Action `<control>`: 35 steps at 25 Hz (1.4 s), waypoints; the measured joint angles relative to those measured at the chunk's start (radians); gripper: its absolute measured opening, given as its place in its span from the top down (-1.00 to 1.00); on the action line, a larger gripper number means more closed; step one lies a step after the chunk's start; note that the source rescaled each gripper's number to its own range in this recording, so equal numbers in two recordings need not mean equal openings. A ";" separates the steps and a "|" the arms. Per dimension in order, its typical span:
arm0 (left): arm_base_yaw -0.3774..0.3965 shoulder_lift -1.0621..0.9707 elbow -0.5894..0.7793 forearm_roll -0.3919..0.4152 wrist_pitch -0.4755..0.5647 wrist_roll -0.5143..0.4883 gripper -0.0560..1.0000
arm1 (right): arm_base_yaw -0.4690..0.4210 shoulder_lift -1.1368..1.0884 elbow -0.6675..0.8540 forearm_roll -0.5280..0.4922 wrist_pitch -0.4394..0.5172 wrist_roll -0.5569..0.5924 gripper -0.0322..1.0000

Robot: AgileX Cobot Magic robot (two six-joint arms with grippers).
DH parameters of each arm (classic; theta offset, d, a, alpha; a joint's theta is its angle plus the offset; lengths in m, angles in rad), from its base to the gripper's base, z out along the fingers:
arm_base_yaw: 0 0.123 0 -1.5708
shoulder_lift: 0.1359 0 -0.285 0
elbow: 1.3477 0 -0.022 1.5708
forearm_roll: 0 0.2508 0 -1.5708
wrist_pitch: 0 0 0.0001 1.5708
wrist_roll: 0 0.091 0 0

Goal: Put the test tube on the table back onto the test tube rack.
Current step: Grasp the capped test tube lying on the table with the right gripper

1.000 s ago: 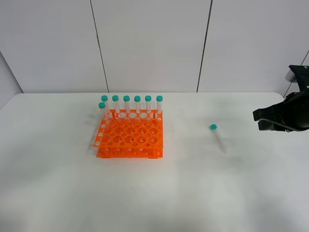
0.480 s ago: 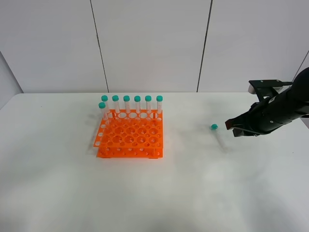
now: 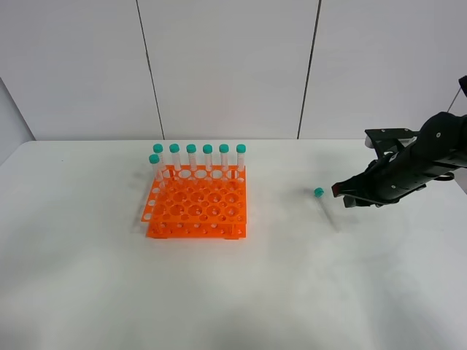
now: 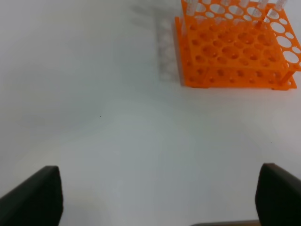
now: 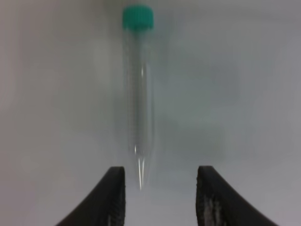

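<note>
The test tube (image 3: 327,210) will stay in line, cap first, when I lift it, because the tapered tip (image 5: 141,169) points between the fingers of my right gripper.
A clear test tube (image 3: 326,206) with a teal-green cap lies flat on the white table (image 3: 292,292), right of centre. My right gripper (image 3: 343,195) is open, low over the table, just right of the tube. In the right wrist view the tube (image 5: 139,99) lies lengthwise ahead of the open gripper (image 5: 160,195), its tapered tip between the fingertips (image 5: 115,188). The orange test tube rack (image 3: 197,204) stands left of centre with several capped tubes (image 3: 207,157) upright along its back row. My left gripper (image 4: 155,197) is open over bare table, off the exterior view; the rack (image 4: 235,47) shows ahead of it.
A grey panelled wall (image 3: 233,65) runs behind the table's far edge. The right arm (image 3: 416,164) reaches in from the right edge.
My right gripper has moved left and down from the right edge to just beside the lying tube. The tube and rack have not moved.
</note>
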 joint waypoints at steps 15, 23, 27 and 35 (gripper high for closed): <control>0.000 0.000 0.000 0.000 0.000 0.000 -1.00 | 0.000 0.174 -0.005 0.069 -0.053 -0.050 -1.00; 0.000 0.000 0.000 0.000 0.000 0.000 -1.00 | 0.000 0.212 -0.021 0.074 -0.076 -0.069 -1.00; 0.000 0.000 0.000 0.000 0.000 0.000 -1.00 | 0.000 0.215 -0.065 0.081 -0.059 -0.073 -1.00; 0.000 0.000 0.000 0.000 0.000 0.000 -1.00 | 0.000 0.215 -0.095 0.091 -0.015 -0.080 -1.00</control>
